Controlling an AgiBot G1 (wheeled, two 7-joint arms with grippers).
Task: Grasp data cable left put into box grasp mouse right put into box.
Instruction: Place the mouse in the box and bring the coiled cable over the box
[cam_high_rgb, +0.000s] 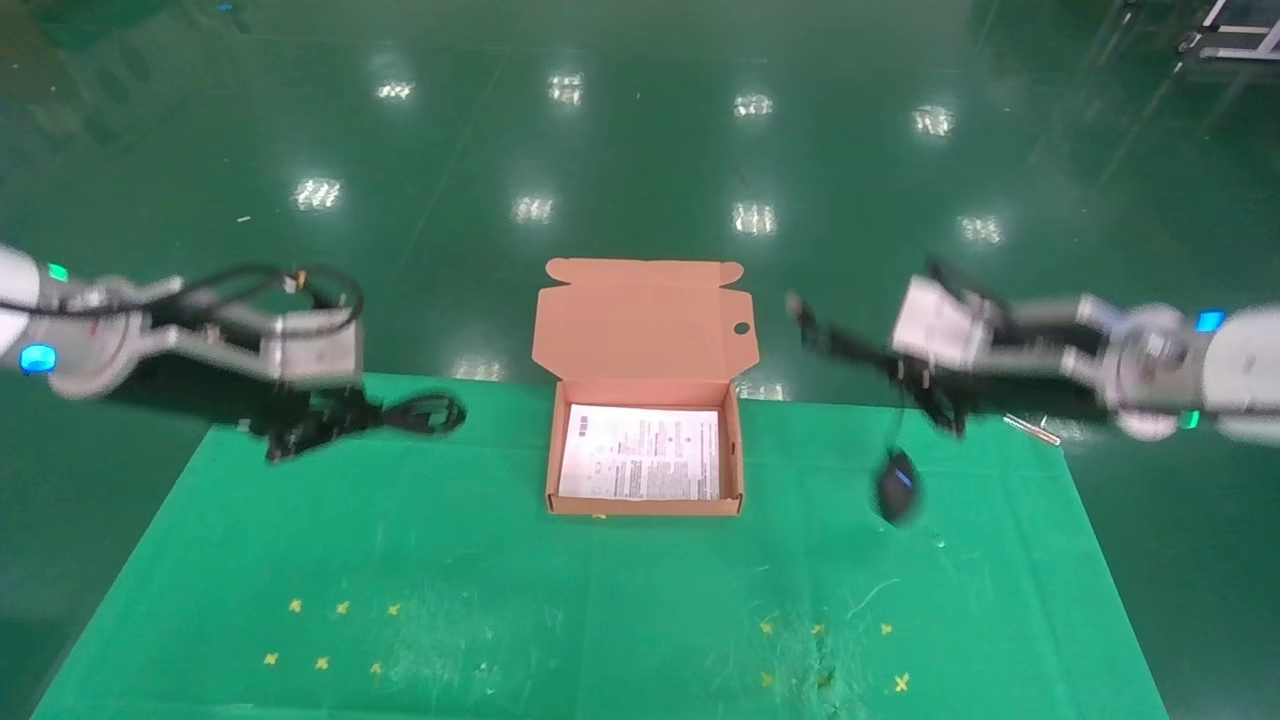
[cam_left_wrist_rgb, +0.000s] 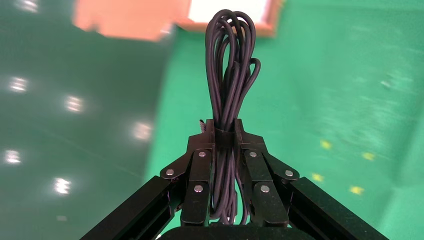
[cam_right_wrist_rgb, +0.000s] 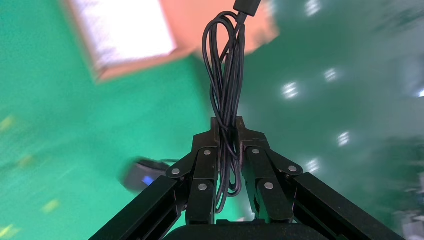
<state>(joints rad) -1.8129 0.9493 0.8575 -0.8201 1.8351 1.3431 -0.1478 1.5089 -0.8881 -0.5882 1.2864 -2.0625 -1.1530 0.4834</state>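
Note:
The mouse and the data cable both have to go in the small box (cam_high_rgb: 643, 454), so my left gripper should stay to the side while my right gripper lets the hanging mouse (cam_high_rgb: 896, 487) down into it first.
The salmon-orange box (cam_high_rgb: 553, 455) stands open at the mat's far middle, with a white leaflet (cam_high_rgb: 640, 452) inside and the flap lid up. My left gripper (cam_high_rgb: 345, 415) is left of the box. It is shut on the data cable (cam_high_rgb: 425, 412), a black bundle of loops pointing toward the box. The left wrist view shows the jaws (cam_left_wrist_rgb: 225, 129) clamped on the cable (cam_left_wrist_rgb: 231, 65). My right gripper (cam_high_rgb: 885, 365), right of the box, is shut on the mouse's coiled cord (cam_right_wrist_rgb: 227, 75). The black mouse (cam_high_rgb: 897, 485) with its blue light hangs below by the cord. It also shows in the right wrist view (cam_right_wrist_rgb: 142, 176).
A green mat (cam_high_rgb: 600, 620) covers the table, with small yellow cross marks (cam_high_rgb: 330, 635) near the front left and front right. A small silver object (cam_high_rgb: 1035, 430) lies at the mat's far right edge. Shiny green floor lies beyond.

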